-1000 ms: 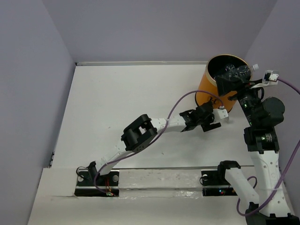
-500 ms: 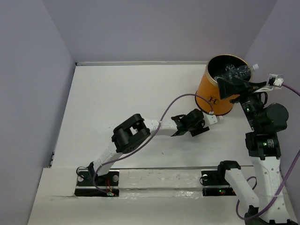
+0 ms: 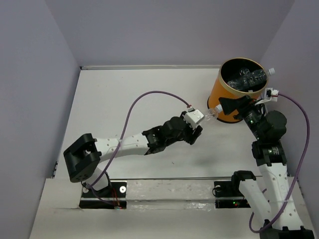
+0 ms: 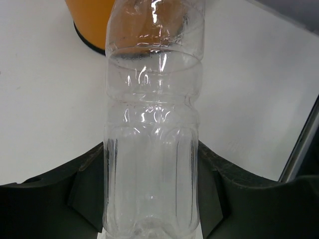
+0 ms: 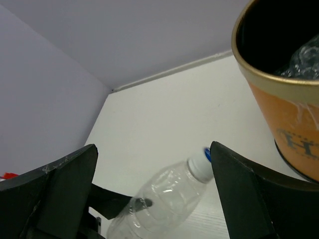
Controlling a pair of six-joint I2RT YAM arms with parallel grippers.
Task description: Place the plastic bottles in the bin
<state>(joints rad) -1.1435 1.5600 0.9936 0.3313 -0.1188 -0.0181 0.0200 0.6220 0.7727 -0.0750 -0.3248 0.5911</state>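
My right gripper should take the end with the cap (image 5: pixel 200 167) and lift the bottle in, because my left gripper is holding the bottle's lower body (image 4: pixel 152 179) below the bin's rim.
My left gripper (image 3: pixel 192 128) is shut on a clear plastic bottle (image 4: pixel 152 149), gripping its lower body. Its white cap (image 3: pixel 215 110) points at the orange bin (image 3: pixel 230 99), and the bin's base (image 4: pixel 92 22) shows just past the bottle's far end. My right gripper (image 3: pixel 233 105) stands open just in front of the bin, nothing held. In the right wrist view the held bottle (image 5: pixel 164 199) lies between and beyond my wide-apart jaws, its cap (image 5: pixel 199 163) toward the bin (image 5: pixel 286 107). More bottles (image 3: pixel 246 79) lie in the bin; one white-capped neck (image 3: pixel 271 71) pokes over the rim.
The white table (image 3: pixel 129 99) is walled in by lilac panels on the left, back and right. The left arm's purple cable (image 3: pixel 149 94) loops above the table. Both arm bases sit at the near edge (image 3: pixel 164 191).
My left gripper shut on a bottle near the bin's base and drew back to the left with it. My right gripper stayed open and dropped in front of the bin.
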